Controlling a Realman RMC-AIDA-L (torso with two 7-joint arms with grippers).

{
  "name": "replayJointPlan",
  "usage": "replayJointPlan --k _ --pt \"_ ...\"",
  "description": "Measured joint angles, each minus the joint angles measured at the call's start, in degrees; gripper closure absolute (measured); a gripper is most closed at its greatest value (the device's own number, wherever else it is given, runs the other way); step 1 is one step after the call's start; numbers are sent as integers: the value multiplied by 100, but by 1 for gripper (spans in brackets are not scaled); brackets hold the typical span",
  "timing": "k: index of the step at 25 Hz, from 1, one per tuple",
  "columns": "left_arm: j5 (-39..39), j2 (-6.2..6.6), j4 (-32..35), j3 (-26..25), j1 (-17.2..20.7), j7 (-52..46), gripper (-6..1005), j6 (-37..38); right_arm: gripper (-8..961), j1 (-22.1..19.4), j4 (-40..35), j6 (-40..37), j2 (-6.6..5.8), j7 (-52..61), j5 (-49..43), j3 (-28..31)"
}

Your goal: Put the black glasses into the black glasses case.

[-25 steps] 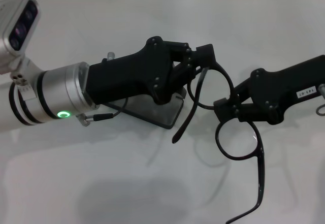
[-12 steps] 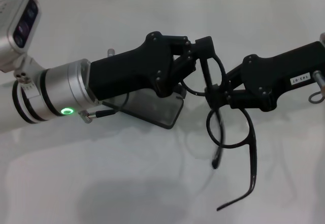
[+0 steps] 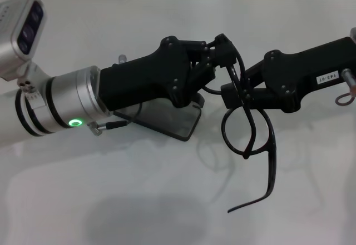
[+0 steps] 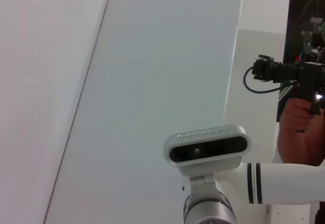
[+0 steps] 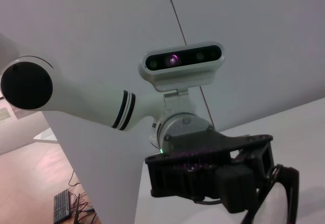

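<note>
A temple arm (image 3: 271, 170) trails open under the robot's left gripper, so the right gripper should first pull the glasses (image 3: 224, 129) clear and turn them, and then the left gripper will fold that arm.
The black glasses (image 3: 271, 167) hang in the air between both grippers in the head view, the lower lens still facing up, with one temple arm trailing down toward the table. My left gripper (image 3: 221, 45) is shut on the upper part of the frame. My right gripper (image 3: 235, 94) is shut on the frame just below it. The black glasses case (image 3: 169, 120) lies on the table under my left gripper, mostly hidden by it. The right wrist view shows my left gripper (image 5: 238, 181) with a piece of the glasses' rim (image 5: 290, 183) beside it.
The white table (image 3: 111, 200) stretches out in front of the arms. A wall edge runs along the back. The left wrist view shows my right arm's wrist camera (image 4: 208, 145) and a person holding a camera rig (image 4: 299, 82) far off.
The glasses still face up, and one temple arm has swung in against the frame. My right gripper has moved up and toward the left gripper.
</note>
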Motion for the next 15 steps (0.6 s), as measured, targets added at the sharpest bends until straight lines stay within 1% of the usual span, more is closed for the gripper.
replayJointPlan --k 3,5,10,12,15 --pt "-2 0 0 -5 -9 1 999 4 842 0 1 4 -2 1 4 0" --pt "-140 1 4 -22 43 1 999 85 842 -21 1 32 -9 2 8 -1" --pt "-898 59 119 -32 367 -12 999 600 842 -82 19 104 -60 15 10 156" --pt "-1007 78 180 -31 475 -37 999 733 842 -91 86 131 -94 17 9 360" --pt "-1018 101 214 -16 573 -55 999 852 842 -94 348 209 -203 40 11 968"
